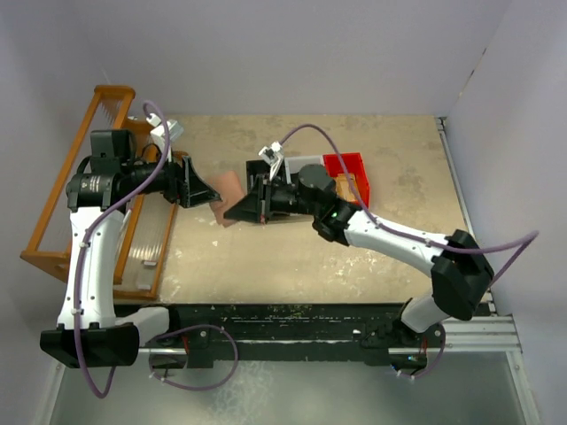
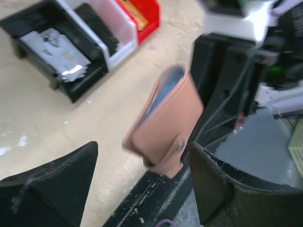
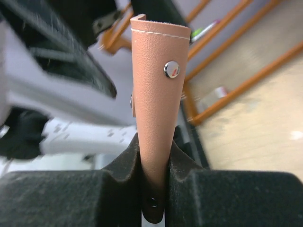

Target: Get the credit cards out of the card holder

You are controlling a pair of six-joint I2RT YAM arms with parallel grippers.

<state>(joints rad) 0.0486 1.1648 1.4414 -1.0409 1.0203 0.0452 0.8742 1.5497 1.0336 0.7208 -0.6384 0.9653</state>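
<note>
The card holder [image 1: 228, 195] sits at a slant at my left gripper and its snap tab is closed. Next, my right gripper turns the card holder on edge before my left gripper opens the tab [image 2: 180, 145].
My right gripper [image 3: 154, 189] is shut on the salmon-pink card holder [image 3: 156, 94] and holds it on edge above the table, its free end toward the left arm. In the top view the card holder [image 1: 228, 193] sits between the right gripper [image 1: 241, 209] and the left gripper [image 1: 205, 192]. My left gripper [image 2: 142, 175] is open, its fingers either side of the blurred card holder [image 2: 165, 127], whose blue lining shows at the top. A pale card [image 2: 56, 46] lies in the black bin [image 2: 21, 28]. A tan-orange card [image 2: 135, 14] lies in the red bin [image 2: 150, 21].
A white bin [image 2: 124, 34] stands between the black and red bins. In the top view the red bin [image 1: 347, 165] is behind the right arm. A wooden rack [image 1: 62, 226] runs along the table's left side.
</note>
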